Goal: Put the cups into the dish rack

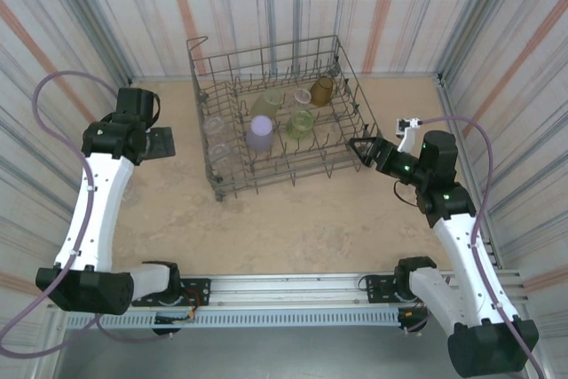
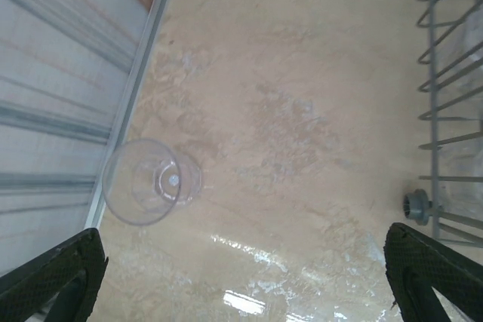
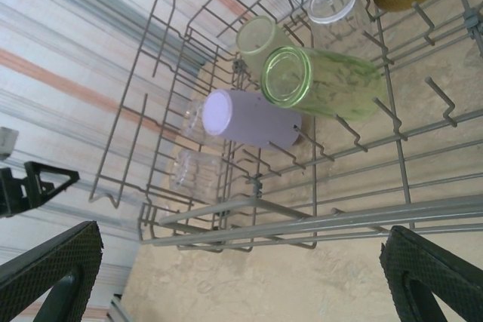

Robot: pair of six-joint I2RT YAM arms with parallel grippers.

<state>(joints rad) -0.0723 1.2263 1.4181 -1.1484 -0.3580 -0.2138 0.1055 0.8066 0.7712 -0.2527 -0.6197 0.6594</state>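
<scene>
The clear cup stands upright with its opening (image 2: 142, 181) toward my left gripper's open fingers, so I should keep going down until they straddle the cup's rim (image 2: 179, 179), then close them.
The grey wire dish rack (image 1: 284, 177) stands at the back middle of the table. Inside it are a lavender cup (image 1: 261, 131), two yellow-green cups (image 1: 300, 122) (image 1: 271, 100), an amber cup (image 1: 322, 89) and clear cups (image 1: 216, 127). The right wrist view shows the lavender cup (image 3: 249, 120) and a green cup (image 3: 321, 81) standing upside down among the tines. A clear cup (image 2: 147, 181) sits on the table by the left wall, ahead of my open, empty left gripper (image 2: 241, 284) (image 1: 161, 143). My right gripper (image 1: 358, 148) (image 3: 241, 280) is open and empty just outside the rack's right front corner.
Striped walls (image 1: 71, 51) close the table on three sides. The rack's side wires and a round foot (image 2: 416, 205) lie to the right of the left gripper. Bare sandy tabletop (image 1: 284, 228) stretches between the rack and the arm bases.
</scene>
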